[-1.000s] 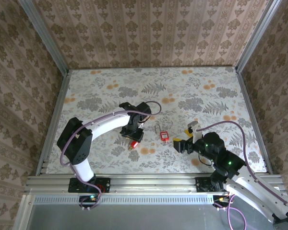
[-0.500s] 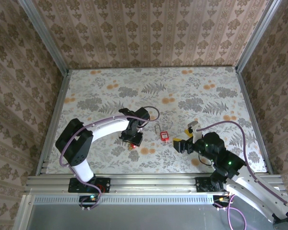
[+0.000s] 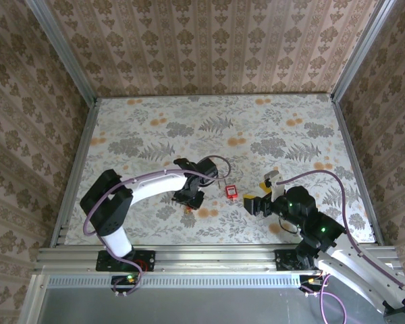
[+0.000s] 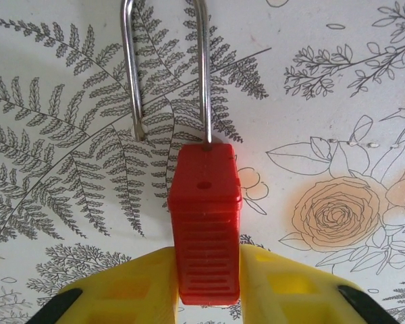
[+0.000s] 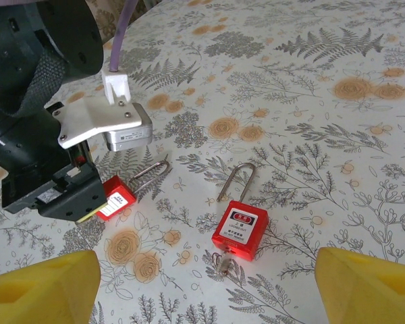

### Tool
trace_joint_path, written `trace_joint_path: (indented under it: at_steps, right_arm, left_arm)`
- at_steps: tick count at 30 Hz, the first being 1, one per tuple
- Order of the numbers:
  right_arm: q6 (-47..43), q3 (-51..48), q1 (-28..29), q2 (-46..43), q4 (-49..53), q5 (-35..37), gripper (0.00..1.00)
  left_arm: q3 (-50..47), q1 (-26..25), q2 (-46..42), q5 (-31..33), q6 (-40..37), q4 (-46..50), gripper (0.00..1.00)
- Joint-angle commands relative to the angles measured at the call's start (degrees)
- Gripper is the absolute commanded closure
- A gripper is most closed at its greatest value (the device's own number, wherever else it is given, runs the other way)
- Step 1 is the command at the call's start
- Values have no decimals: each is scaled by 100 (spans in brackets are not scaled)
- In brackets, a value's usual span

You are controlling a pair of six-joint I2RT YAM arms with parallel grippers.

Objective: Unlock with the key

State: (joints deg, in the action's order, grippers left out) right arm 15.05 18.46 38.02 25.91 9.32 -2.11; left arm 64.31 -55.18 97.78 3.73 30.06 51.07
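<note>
The padlock is standing on its narrow edge [image 4: 206, 236] between the fingers of my left gripper. I should open the fingers, lay the padlock down with its label [image 5: 113, 204] facing up and grip it across its width.
Two red padlocks lie on the flowered table. One padlock [image 4: 206, 202] sits between the yellow fingers [image 4: 142, 290] of my left gripper [image 4: 208, 283], which press on both of its sides; its steel shackle [image 4: 202, 67] points away. That gripper [image 3: 189, 200] covers this lock from above. The second padlock [image 5: 239, 229] lies in the middle, label up, with a small key [image 5: 223, 260] in its bottom. It also shows in the top view, padlock [image 3: 231, 191]. My right gripper [image 5: 206, 287] hangs open just short of it, nothing between its fingers.
The left arm's black wrist and camera bracket [image 5: 101, 125] stand close to the left of the keyed padlock. Patterned walls enclose the table [image 3: 256, 128] on three sides. The far half of the table is open surface.
The left gripper slid toward the near edge and right, came down over the left padlock, and its fingers narrowed onto the lock's sides. The right arm stayed still.
</note>
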Motion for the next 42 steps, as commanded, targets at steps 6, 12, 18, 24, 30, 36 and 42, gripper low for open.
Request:
trace_joint_path:
  at_steps: [6,12,18,24,30,36,42]
  right_arm:
    - [94,-57,-6,-43,-148,48,16]
    - [77,-35,-5,-51,-101,13,16]
    - [116,24,-7,-125,-31,-29,16]
    - [186,16,-6,-317,92,16,16]
    - [242,38,-5,-397,225,41,16]
    - [265,135,-5,-466,344,59,16]
    - [211,330,-5,-574,650,113,15]
  left_arm:
    - [629,-482,488,822,408,764,76]
    - [940,-838,876,1191,670,1100,79]
    - [1234,-1119,1257,1374,805,1277,79]
    - [1515,-1360,1539,1350,842,1300,74]
    - [1526,-1452,1505,1302,913,1155,66]
    - [1344,-1437,1207,1212,992,867,58]
    - [894,-1289,598,839,1067,211,50]
